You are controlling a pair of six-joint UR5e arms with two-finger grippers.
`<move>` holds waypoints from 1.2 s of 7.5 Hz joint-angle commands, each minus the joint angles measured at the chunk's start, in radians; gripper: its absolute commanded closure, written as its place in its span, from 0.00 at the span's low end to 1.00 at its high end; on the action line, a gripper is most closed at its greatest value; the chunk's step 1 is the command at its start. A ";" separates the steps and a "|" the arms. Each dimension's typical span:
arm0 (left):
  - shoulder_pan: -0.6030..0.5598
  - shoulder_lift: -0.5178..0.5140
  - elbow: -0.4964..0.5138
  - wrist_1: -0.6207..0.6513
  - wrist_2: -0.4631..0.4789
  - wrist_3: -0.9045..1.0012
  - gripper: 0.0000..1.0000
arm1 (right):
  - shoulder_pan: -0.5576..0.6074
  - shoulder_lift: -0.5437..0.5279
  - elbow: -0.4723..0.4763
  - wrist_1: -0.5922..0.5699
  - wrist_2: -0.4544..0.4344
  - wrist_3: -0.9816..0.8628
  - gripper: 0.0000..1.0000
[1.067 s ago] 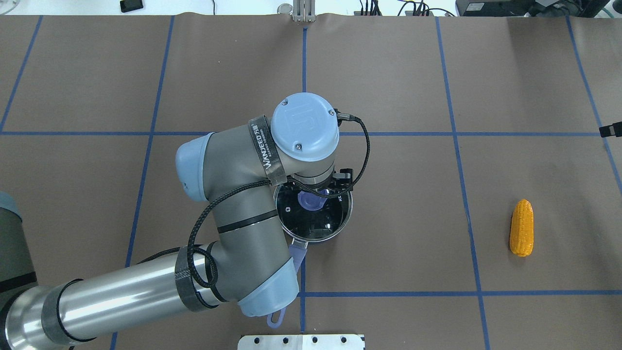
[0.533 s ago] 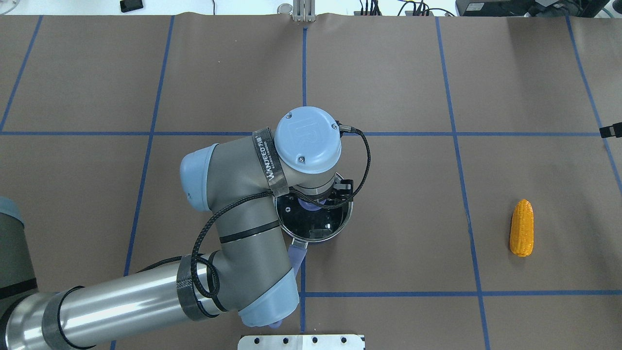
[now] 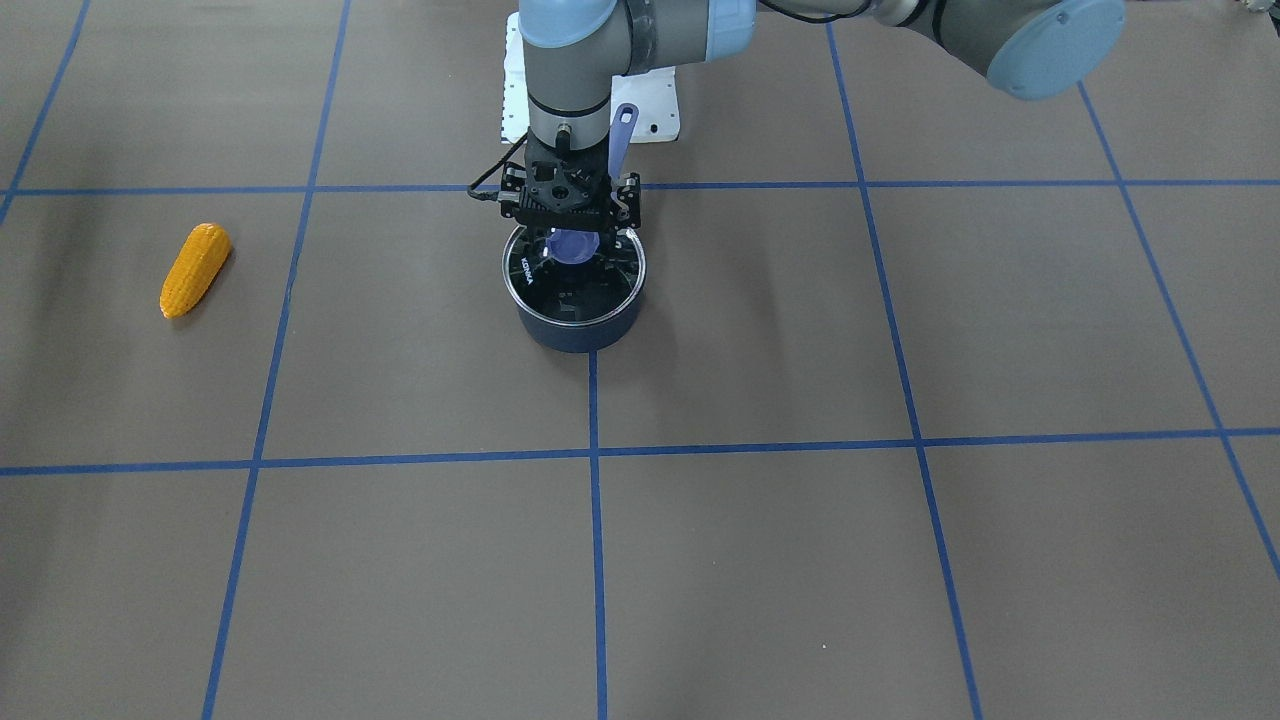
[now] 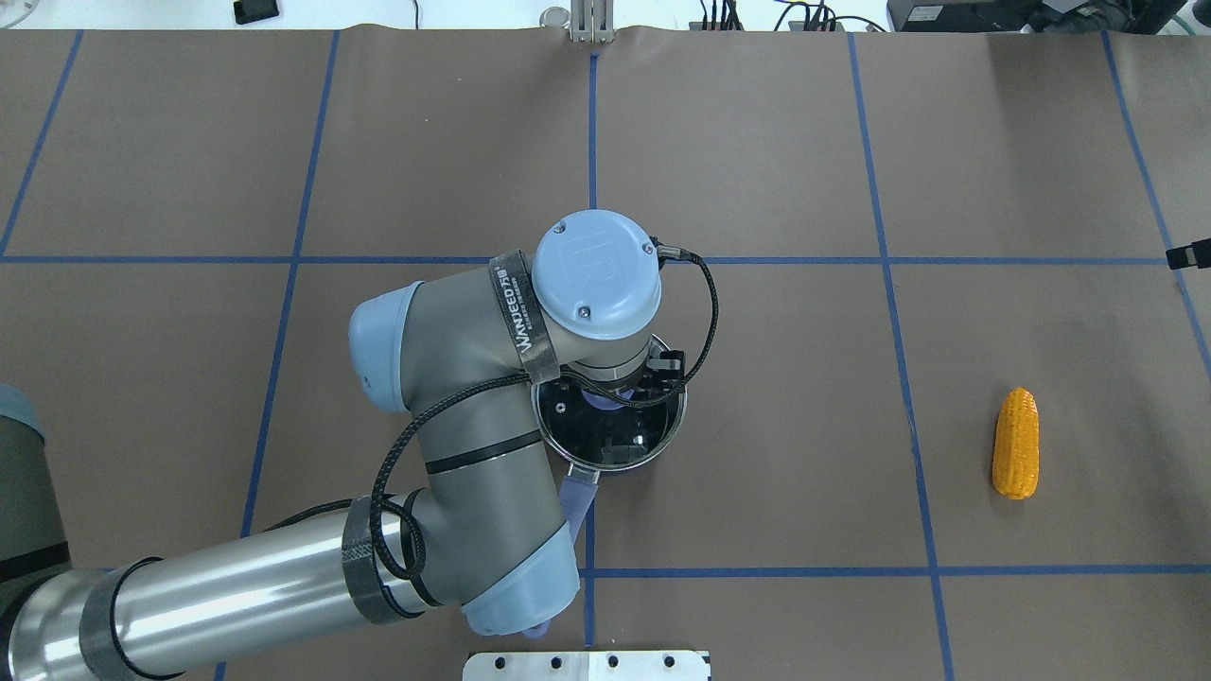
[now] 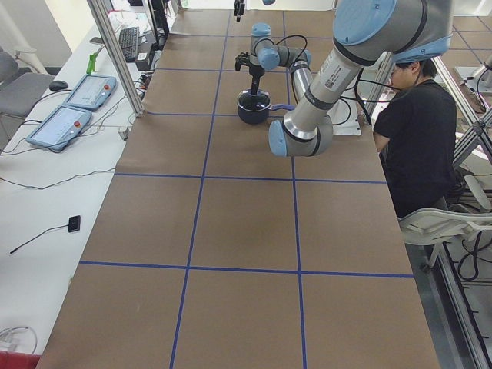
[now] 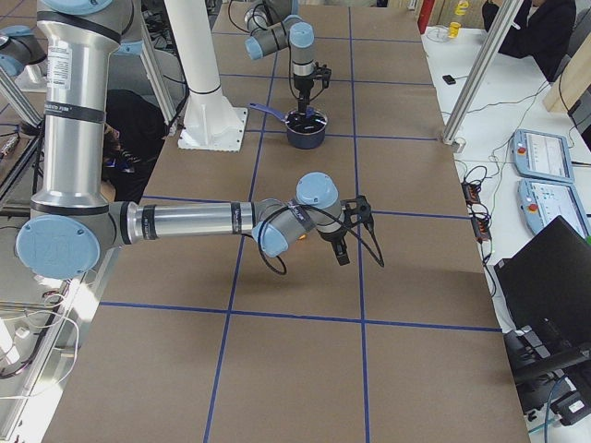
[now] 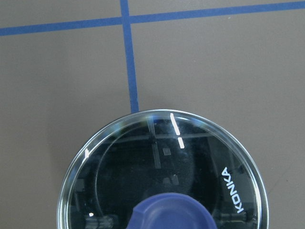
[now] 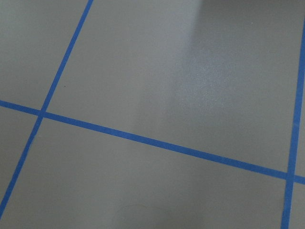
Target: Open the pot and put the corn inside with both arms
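Note:
My gripper will lift the glass lid (image 3: 573, 293) by its purple knob and should find the pot (image 3: 578, 334) empty, since only a dark inside shows through the lid.
The dark navy pot (image 3: 575, 325) stands mid-table with its glass lid (image 3: 585, 290) on; its handle (image 4: 577, 492) points toward the robot. My left gripper (image 3: 573, 240) hangs straight down over the lid's purple knob (image 3: 572, 247), jaws spread on either side of it, open. The left wrist view shows the lid (image 7: 162, 162) and the knob (image 7: 171, 212) at its bottom edge, with no fingers in it. The corn (image 4: 1015, 443) lies alone at the table's right, and at the left in the front-facing view (image 3: 195, 270). My right gripper (image 6: 343, 251) hovers over the table; I cannot tell its state.
A white mounting plate (image 4: 587, 665) sits at the robot's edge behind the pot handle. Blue tape lines grid the brown table cover (image 4: 757, 142). A person in black (image 5: 411, 115) sits beside the table near the robot's base.
My left wrist has shifted toward the robot and come down over the lid, and now hides more of the knob. The last half second shows almost no motion. The corn and pot have not moved.

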 commanded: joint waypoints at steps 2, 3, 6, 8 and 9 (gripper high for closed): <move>0.000 0.001 -0.001 -0.002 0.000 0.001 0.23 | -0.003 0.001 -0.002 0.002 -0.017 -0.002 0.00; 0.000 0.001 -0.004 -0.003 0.000 0.001 0.36 | -0.003 0.001 -0.004 0.002 -0.017 0.000 0.00; 0.000 0.001 -0.011 -0.003 -0.001 0.003 0.60 | -0.004 0.001 -0.002 0.002 -0.015 0.000 0.00; -0.003 0.002 -0.083 0.010 -0.003 0.010 0.71 | -0.003 0.001 -0.002 0.002 -0.015 0.000 0.00; -0.008 0.016 -0.126 0.017 -0.004 0.015 0.79 | -0.003 0.001 -0.002 0.002 -0.015 0.000 0.00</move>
